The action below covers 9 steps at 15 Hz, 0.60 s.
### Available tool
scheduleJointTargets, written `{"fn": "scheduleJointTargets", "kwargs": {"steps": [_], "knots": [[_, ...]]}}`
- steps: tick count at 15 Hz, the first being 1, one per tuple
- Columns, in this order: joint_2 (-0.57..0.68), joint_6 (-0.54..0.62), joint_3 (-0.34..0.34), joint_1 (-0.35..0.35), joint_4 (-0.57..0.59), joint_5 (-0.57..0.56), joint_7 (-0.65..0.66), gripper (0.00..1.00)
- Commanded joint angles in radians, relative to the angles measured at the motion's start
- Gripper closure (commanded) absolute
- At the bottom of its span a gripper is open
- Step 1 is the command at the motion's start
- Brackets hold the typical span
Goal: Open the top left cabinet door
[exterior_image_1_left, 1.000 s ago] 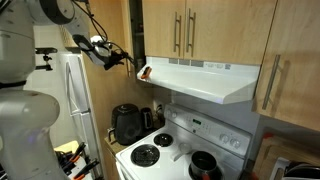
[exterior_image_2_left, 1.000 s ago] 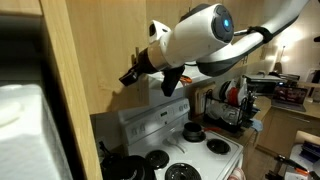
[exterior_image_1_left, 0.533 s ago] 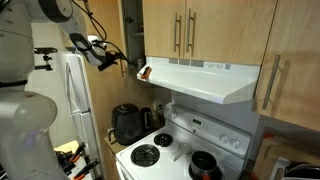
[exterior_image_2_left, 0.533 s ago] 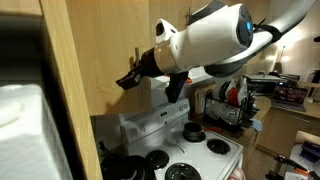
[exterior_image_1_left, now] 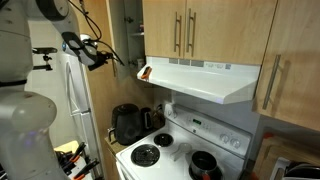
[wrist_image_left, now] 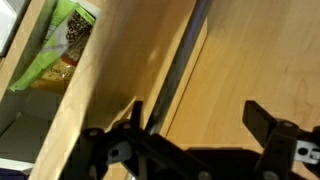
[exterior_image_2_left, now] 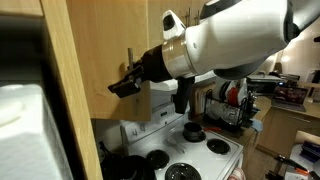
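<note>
The cabinet door is slightly open with the robot's gripper on its handle side, so the robot should go around the door's free edge and push the door wider from inside.
The top left cabinet door stands swung out and shows almost edge-on, baring the pale cabinet interior. My gripper hangs by the door's lower edge at the end of the arm, to the left of the range hood. It also shows as black fingers against wood in an exterior view. In the wrist view my gripper is open, with a maple wood panel spanning the gap between the fingers. The door's metal bar handle runs by the left finger. A green packet lies inside the cabinet.
A pair of wood doors with steel bar handles sits to the right, above a white range hood. Below are the white stove and a black kettle. A white refrigerator stands left. A wood side panel is close by.
The door has swung further open, from a narrow dark gap to a wide view of the pale interior. My gripper has moved left, away from the cabinet front.
</note>
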Motion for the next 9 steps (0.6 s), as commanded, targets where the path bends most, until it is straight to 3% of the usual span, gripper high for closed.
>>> {"fn": "scheduleJointTargets", "kwargs": {"steps": [1, 9], "knots": [[0.029, 0.06, 0.057, 0.005, 0.058, -0.057, -0.021, 0.0], [0.032, -0.003, 0.075, 0.015, 0.053, -0.015, -0.081, 0.0]]}}
